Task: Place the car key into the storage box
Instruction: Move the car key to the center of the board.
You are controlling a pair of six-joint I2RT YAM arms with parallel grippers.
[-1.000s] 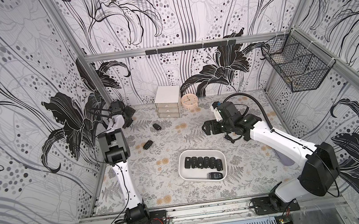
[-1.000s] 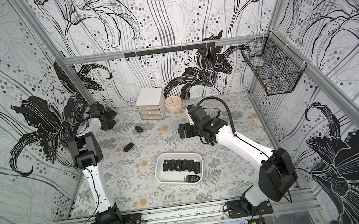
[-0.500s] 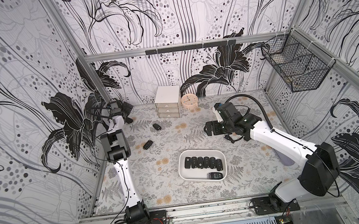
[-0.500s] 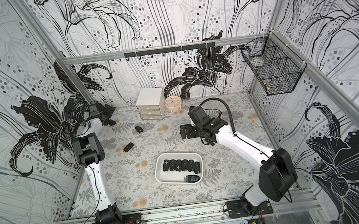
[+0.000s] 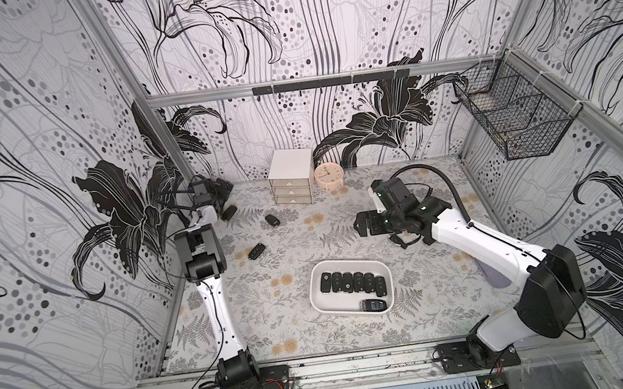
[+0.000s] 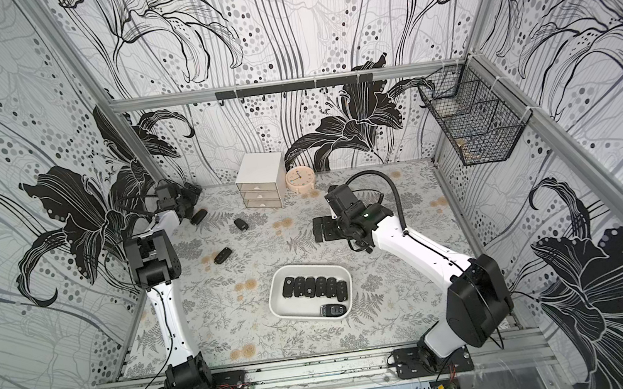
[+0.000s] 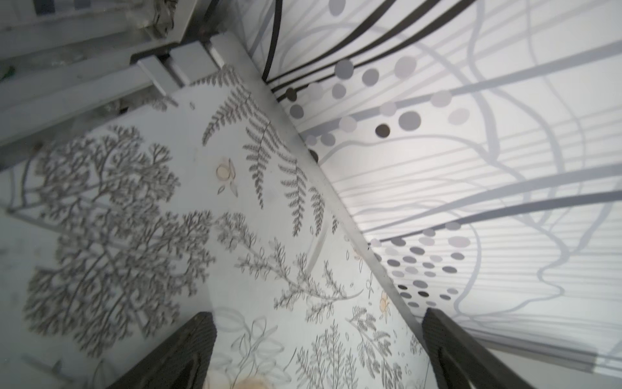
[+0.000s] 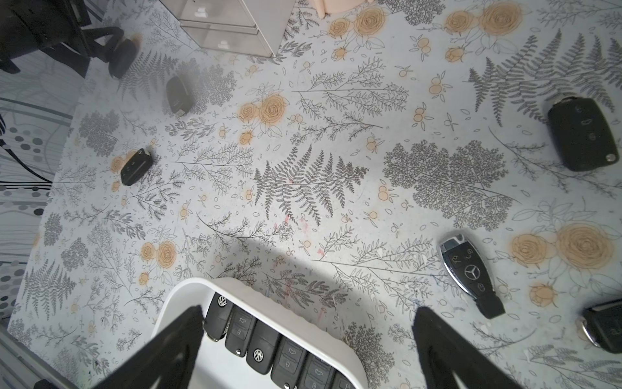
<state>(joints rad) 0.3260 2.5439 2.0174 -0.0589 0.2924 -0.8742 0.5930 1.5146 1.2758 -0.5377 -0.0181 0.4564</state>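
Note:
The car key in the back corner (image 5: 229, 213) is on the inner side of my left gripper. My left gripper should first sweep it out toward the cabinet's front (image 5: 295, 219).
The storage box (image 5: 350, 261) (image 6: 308, 267) is a shallow white tray at the table's front middle, with several black car keys lying in it. Loose car keys lie on the patterned table (image 5: 271, 219) (image 5: 256, 251), and another car key (image 5: 228, 212) (image 6: 198, 216) lies right beside my left gripper (image 5: 220, 190) (image 6: 189, 194) in the back left corner. That gripper (image 7: 318, 315) is open over bare table by the wall. My right gripper (image 5: 366, 224) (image 6: 322, 228) (image 8: 308, 311) hangs open and empty behind the box rim (image 8: 269, 303). More keys (image 8: 469, 272) (image 8: 584, 133) lie beneath it.
A white three-drawer cabinet (image 5: 291, 181) and a small pink clock (image 5: 328, 175) stand at the back wall. A black wire basket (image 5: 514, 118) hangs on the right wall. Patterned walls close in the table on three sides.
The left arm has shifted slightly by the back left corner. The right gripper has drifted a little toward the front. Both stay open and empty.

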